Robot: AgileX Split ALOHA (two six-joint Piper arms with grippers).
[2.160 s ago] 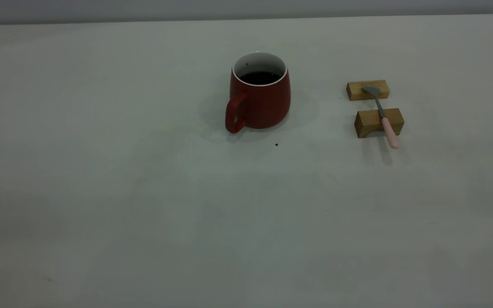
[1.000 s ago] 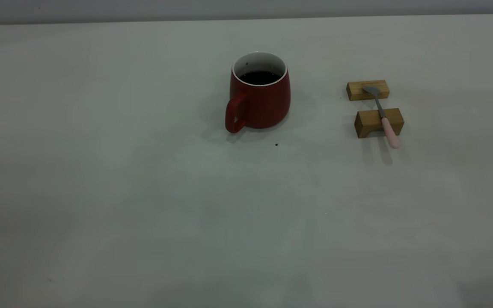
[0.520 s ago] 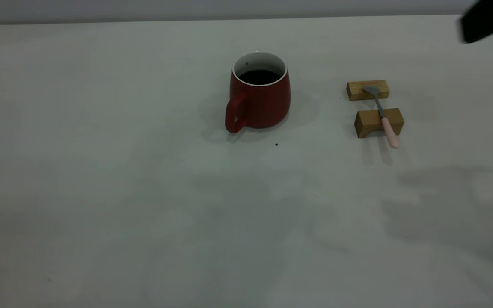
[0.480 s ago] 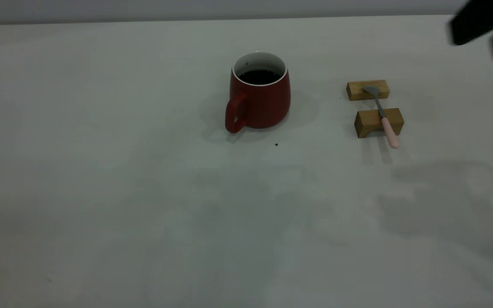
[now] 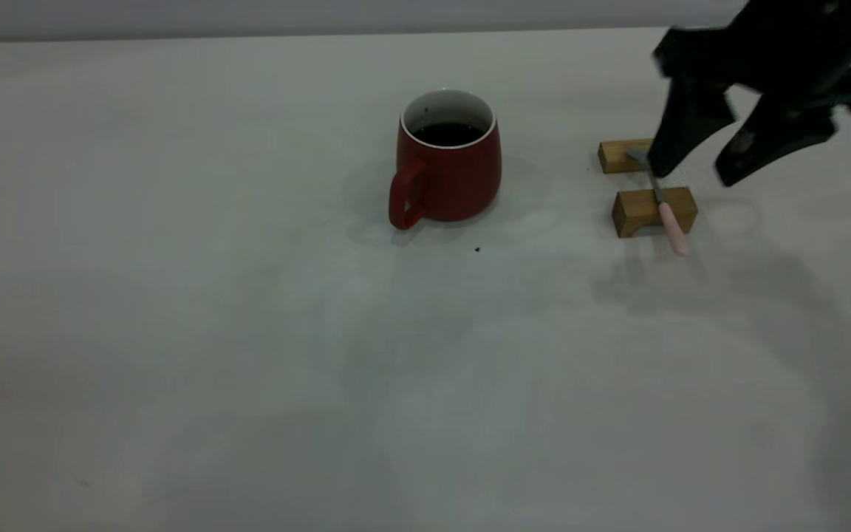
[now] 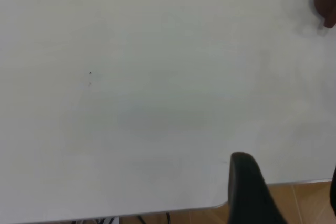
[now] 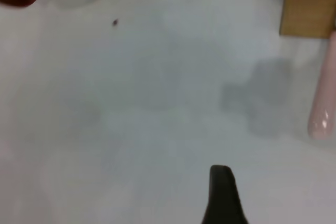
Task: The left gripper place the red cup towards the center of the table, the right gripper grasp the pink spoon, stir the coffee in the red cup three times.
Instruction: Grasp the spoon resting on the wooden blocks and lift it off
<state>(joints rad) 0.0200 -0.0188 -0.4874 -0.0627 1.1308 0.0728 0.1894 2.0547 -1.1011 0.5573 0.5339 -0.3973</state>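
The pink spoon (image 5: 672, 227) is lying loose across the flat block tops (image 5: 640, 203), so when the robot lifts it, the spoon will come away and both wooden blocks will stay where they are.
The red cup (image 5: 448, 174) stands upright at the middle back of the table (image 5: 248, 332), handle toward the front left, with dark coffee (image 5: 449, 134) inside. Right of it, the pink spoon (image 5: 671, 225) lies across two wooden blocks, its pink handle overhanging the nearer one. My right gripper (image 5: 691, 176) hangs open just above the spoon's metal end, one finger (image 5: 680, 133) hiding part of the bowl. In the right wrist view the spoon handle (image 7: 321, 111) and one finger (image 7: 223, 195) show. My left gripper (image 6: 287, 174) is open over the table's edge, away from the cup (image 6: 326, 1).
Two tan wooden blocks, a far one (image 5: 617, 155) and a near one (image 5: 640, 210), hold the spoon off the surface. A tiny black speck (image 5: 477, 250) lies in front of the cup. Brown floor (image 6: 304, 203) shows past the table's edge.
My right gripper has come in from the upper right corner and moved down and left to hang over the spoon and blocks. Cup and spoon have not moved.
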